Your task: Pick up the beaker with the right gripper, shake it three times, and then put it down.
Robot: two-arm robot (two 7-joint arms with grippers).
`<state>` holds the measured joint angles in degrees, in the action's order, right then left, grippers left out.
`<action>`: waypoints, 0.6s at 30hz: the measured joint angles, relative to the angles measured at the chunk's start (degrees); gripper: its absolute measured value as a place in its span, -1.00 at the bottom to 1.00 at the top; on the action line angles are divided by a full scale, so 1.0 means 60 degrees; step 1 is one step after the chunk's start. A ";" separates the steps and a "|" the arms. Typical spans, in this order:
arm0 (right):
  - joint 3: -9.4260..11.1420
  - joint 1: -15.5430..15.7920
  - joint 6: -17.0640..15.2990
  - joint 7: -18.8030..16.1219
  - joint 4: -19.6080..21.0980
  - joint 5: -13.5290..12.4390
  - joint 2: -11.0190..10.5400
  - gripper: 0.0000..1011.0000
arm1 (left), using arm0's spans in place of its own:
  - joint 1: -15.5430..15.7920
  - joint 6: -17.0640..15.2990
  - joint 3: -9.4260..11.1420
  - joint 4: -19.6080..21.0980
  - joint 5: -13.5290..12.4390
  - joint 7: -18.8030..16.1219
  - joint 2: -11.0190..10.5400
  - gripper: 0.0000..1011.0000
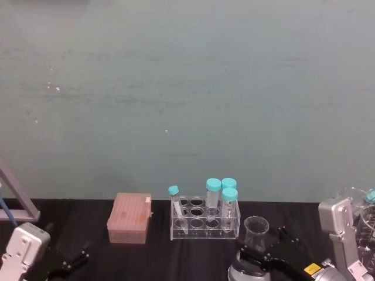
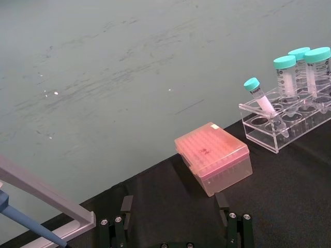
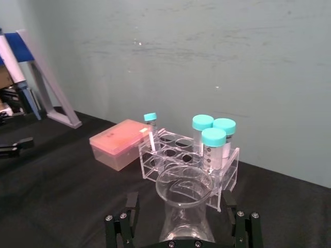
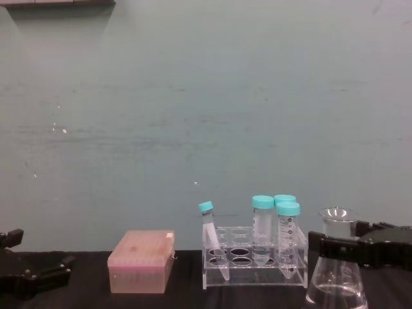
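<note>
The liquid (image 4: 336, 299) line (image 4: 335, 288) is low in the beaker's wide base, so I expect the liquid to slosh but stay inside when I shake the beaker.
The beaker (image 1: 256, 229) is a clear glass conical flask with liquid in its base, standing on the black table just in front of and to the right of the tube rack. My right gripper (image 1: 261, 246) reaches in from the right and straddles the beaker's neck (image 4: 338, 226). In the right wrist view its fingers (image 3: 129, 214) stand on either side of the beaker (image 3: 183, 199) with gaps showing, so the right gripper (image 3: 183, 222) is open. From the chest, one black finger (image 4: 331, 248) crosses in front of the neck. My left gripper (image 1: 73, 257) rests open, low at the table's left.
A clear rack (image 1: 205, 221) with several teal-capped tubes stands mid-table, close behind the beaker. A pink tip box (image 1: 129, 218) sits to its left. A pipette stand (image 1: 14, 199) is at the far left. More glassware (image 1: 366, 211) is at the right edge.
</note>
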<state>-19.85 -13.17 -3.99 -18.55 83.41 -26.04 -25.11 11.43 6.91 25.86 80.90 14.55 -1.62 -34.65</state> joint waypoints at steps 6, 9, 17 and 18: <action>0.0039 0.0004 -0.0002 0.0096 -0.0045 0.0246 0.0181 0.98 | 0.0000 0.0000 -0.0001 0.0000 0.0000 0.0000 0.0000 0.98; 0.0044 -0.0013 -0.0020 0.0096 -0.0095 0.0320 0.0259 0.98 | -0.0001 0.0000 0.0000 0.0000 0.0000 0.0000 0.0000 0.98; 0.0094 -0.0137 -0.0036 0.0096 -0.0317 0.0612 0.0541 0.98 | 0.0000 0.0000 0.0000 0.0000 0.0000 0.0000 0.0000 0.98; 0.0102 -0.0145 -0.0035 0.0096 -0.0334 0.0638 0.0562 0.98 | 0.0000 0.0000 0.0000 0.0000 0.0000 0.0000 0.0000 0.98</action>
<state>-19.24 -14.04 -4.20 -17.98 81.41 -22.21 -21.74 11.43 6.91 25.86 80.90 14.55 -1.62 -34.65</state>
